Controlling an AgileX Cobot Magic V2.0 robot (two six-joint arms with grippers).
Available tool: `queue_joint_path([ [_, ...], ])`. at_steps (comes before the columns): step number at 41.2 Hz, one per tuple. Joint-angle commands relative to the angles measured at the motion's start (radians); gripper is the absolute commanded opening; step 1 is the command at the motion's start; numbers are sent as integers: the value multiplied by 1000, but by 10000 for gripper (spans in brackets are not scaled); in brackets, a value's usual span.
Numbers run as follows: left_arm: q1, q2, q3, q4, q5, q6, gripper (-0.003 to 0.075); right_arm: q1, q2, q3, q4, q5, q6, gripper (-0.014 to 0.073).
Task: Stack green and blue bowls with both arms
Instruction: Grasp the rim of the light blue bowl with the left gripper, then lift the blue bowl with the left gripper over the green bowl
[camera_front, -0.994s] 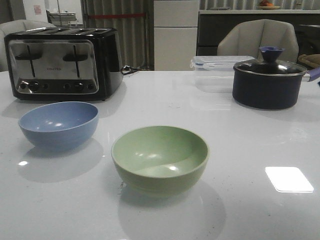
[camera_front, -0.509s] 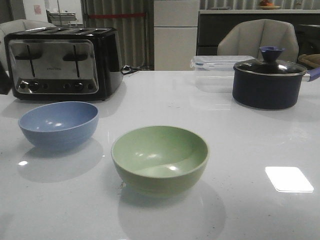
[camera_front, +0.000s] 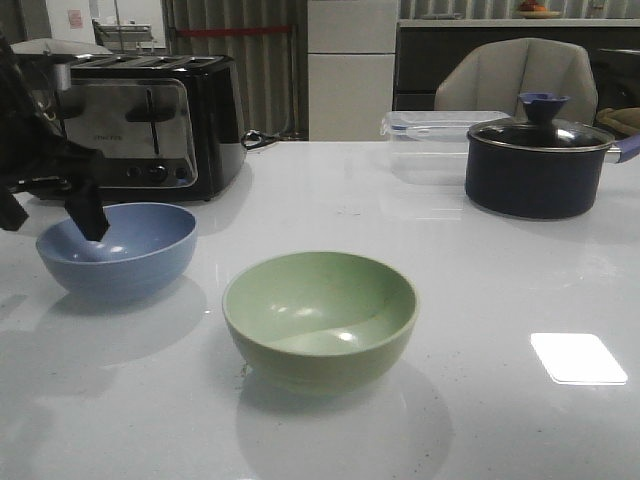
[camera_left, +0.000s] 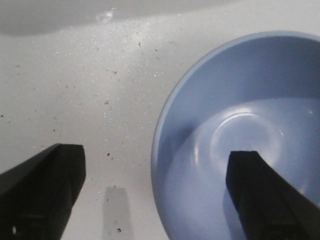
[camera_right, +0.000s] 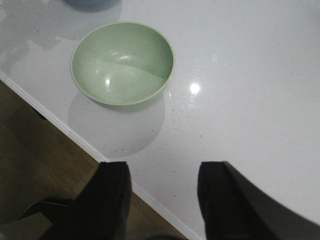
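Observation:
Both bowls have matching rounded walls (camera_front: 312, 363), so I expect the blue rim to stay higher than the green rim when the robot lowers the blue bowl (camera_front: 118, 255) into the green bowl.
The dusty blue bowl (camera_front: 118, 250) stands at the left of the white table, and the pale green bowl (camera_front: 320, 315) stands near the middle front, apart from it. My left gripper (camera_front: 50, 218) is open at the blue bowl's left rim. In the left wrist view (camera_left: 157, 155) one finger (camera_left: 265, 195) is inside the blue bowl (camera_left: 240, 100) and the other (camera_left: 45, 190) is outside over the table. My right gripper (camera_right: 162, 167) is open and empty, above the table's front edge, some way from the green bowl (camera_right: 122, 62). It is out of the front view.
A black and chrome toaster (camera_front: 150, 120) stands behind the blue bowl. A dark lidded pot (camera_front: 535, 165) and a clear plastic box (camera_front: 430, 140) stand at the back right. The table's front edge (camera_right: 150, 200) and brown floor show in the right wrist view.
My left arm has come into the front view from the left and its open gripper now straddles the blue bowl's left rim. Neither bowl has moved.

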Motion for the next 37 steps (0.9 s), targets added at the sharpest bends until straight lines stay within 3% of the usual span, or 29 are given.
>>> queue_joint_path([
  [1,-6,-17,-43,-11,-44,-1,557,0,-5,-26,-8,-58,-10,434],
  [13,-6,-4,-43,-18,-35,-1,277,0,-5,-26,-8,-58,-10,434],
  [21,-6,-11,-43,-18,-17,-1,141,0,-5,-26,-8,-58,-10,434],
  [26,-6,-40,-43,-35,8,-1,90,0,-5,-26,-8,-58,-10,434],
  [37,-28,-204,-56,-90,86,3,93,0,-5,-26,-8,-58,-10,434],
])
